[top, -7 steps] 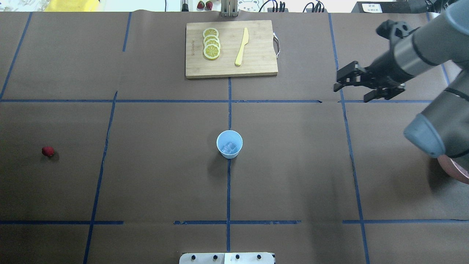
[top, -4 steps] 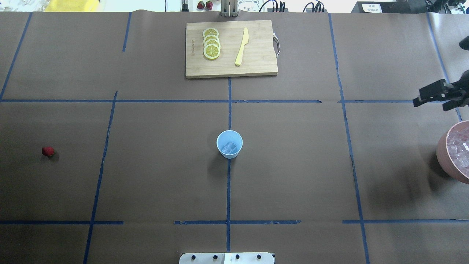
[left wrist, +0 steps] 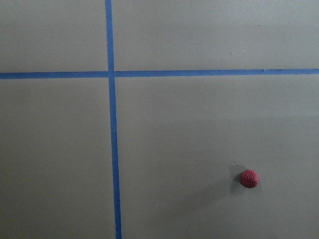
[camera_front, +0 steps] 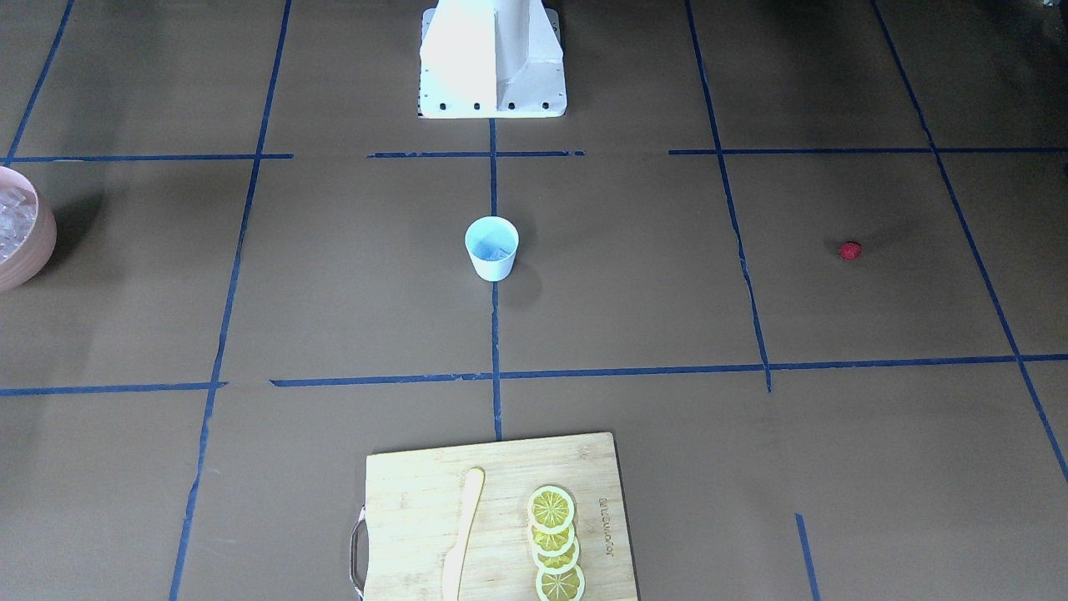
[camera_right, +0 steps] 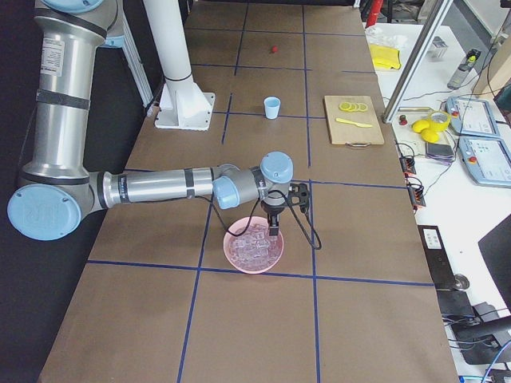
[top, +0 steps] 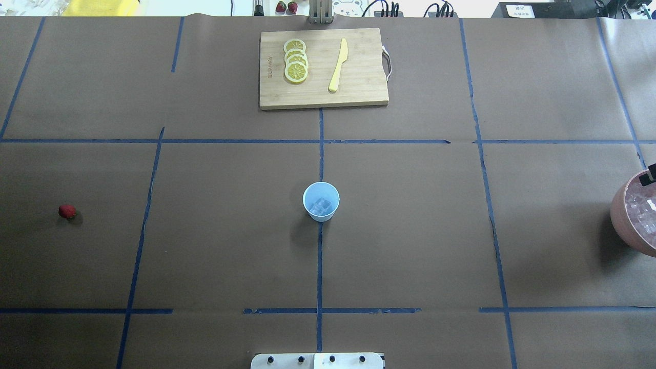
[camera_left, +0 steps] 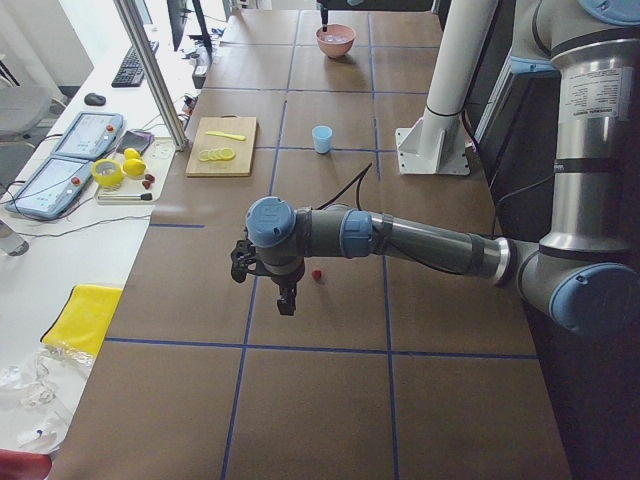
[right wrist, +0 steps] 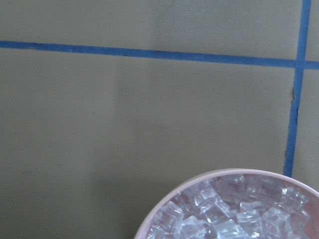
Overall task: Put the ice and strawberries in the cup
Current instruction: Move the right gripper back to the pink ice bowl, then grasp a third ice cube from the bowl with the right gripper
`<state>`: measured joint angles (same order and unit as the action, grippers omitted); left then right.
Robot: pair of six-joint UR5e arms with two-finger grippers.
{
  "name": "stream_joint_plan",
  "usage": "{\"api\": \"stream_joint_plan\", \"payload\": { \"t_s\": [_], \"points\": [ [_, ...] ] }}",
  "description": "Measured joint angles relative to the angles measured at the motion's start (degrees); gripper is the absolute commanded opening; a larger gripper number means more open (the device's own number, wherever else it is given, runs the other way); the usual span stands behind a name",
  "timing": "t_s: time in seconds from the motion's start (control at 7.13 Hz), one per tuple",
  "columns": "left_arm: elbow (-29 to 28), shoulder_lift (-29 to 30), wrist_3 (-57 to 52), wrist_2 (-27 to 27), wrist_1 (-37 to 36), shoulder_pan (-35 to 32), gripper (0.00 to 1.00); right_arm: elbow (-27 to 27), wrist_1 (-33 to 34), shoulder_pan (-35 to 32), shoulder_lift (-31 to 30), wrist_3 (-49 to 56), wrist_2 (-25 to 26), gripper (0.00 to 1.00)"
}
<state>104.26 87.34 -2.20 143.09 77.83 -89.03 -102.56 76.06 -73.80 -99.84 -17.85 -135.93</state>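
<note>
The robot's right gripper is hanging over the pink bowl's opening. It should keep going down toward the ice cubes until its fingers are on both sides of one, then close.
The light-blue cup (top: 321,201) stands upright at the table's middle, with a few clear ice cubes (top: 321,206) inside; it also shows in the front view (camera_front: 491,247). The red strawberry (top: 67,211) lies alone on the table at the far left, also in the left wrist view (left wrist: 249,178). My left gripper (camera_left: 265,285) hangs high above the table, well left of the strawberry (camera_left: 316,273). My right gripper (camera_right: 283,214) hangs over the pink bowl (camera_right: 254,249) of ice (right wrist: 229,214); I cannot tell its state.
The pink bowl (top: 617,215) sits on the right part of the table. A wooden cutting board (top: 323,69) with lemon slices (top: 296,61) and a yellow knife (top: 338,65) lies at the far middle. The robot base (camera_front: 492,58) stands at the near edge.
My right arm swung right, out of the overhead view, and uncovered the pink bowl. Only a sliver of it remains at the right edge. Cup and strawberry have not moved.
</note>
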Motion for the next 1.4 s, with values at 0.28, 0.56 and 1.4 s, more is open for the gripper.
{"api": "stream_joint_plan", "payload": {
  "t_s": [0.28,0.56,1.4],
  "points": [
    [-0.06,0.02,0.0,0.0,0.03,0.0,1.0,2.37,-0.56,-0.1,-0.48,2.1,0.04,0.97],
    [-0.03,0.02,0.0,0.0,0.04,0.0,1.0,3.78,-0.64,-0.1,-0.47,2.52,0.05,0.93],
    [0.07,0.02,0.06,0.0,0.04,0.0,1.0,7.07,-0.71,1.5,1.16,2.51,0.21,0.89]
  ]
}}
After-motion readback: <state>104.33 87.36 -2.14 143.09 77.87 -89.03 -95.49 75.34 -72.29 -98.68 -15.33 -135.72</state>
